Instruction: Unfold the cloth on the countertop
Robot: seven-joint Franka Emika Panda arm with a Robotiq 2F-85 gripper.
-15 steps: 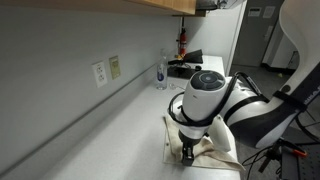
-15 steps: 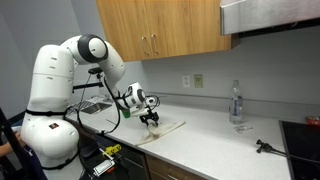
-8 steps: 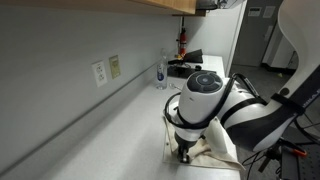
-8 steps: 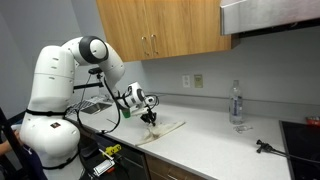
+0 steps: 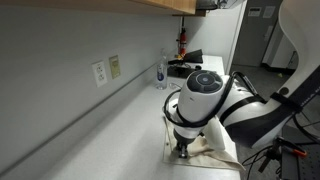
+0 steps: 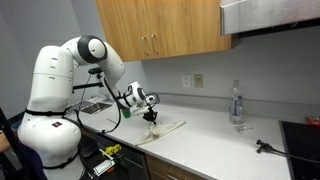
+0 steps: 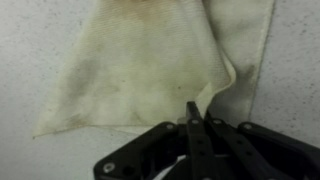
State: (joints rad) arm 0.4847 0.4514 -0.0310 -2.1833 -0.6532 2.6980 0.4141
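Note:
The flap's edge [image 7: 216, 88] is pinched in my gripper, and the layer under it lies flat. I should go on moving the flap across the cloth [image 6: 168, 130] before the fold opens flat.
The cloth [image 7: 140, 60] is an off-white stained rag lying folded on the white countertop [image 7: 20, 60], with a flap edge running down to my fingers. My gripper [image 7: 197, 112] points down at a slight tilt, jaws shut together on that flap edge. In both exterior views the gripper [image 5: 183, 153] [image 6: 152, 119] stands at the wall side of the cloth [image 5: 215, 150] [image 6: 165, 128], touching it away from the front edge of the countertop [image 5: 110, 130] [image 6: 210, 135]. The arm's wrist hides part of the cloth in an exterior view.
A clear water bottle [image 5: 162, 72] [image 6: 236, 103] stands by the wall farther along the counter. Wall outlets [image 5: 99, 72] sit above the counter. A black tool [image 6: 265, 147] lies near the stove [image 6: 303, 135]. Wooden cabinets [image 6: 160, 30] hang overhead.
The jaws were open over the cloth and have shut on its flap edge. The arm has hardly moved and the cloth lies as before.

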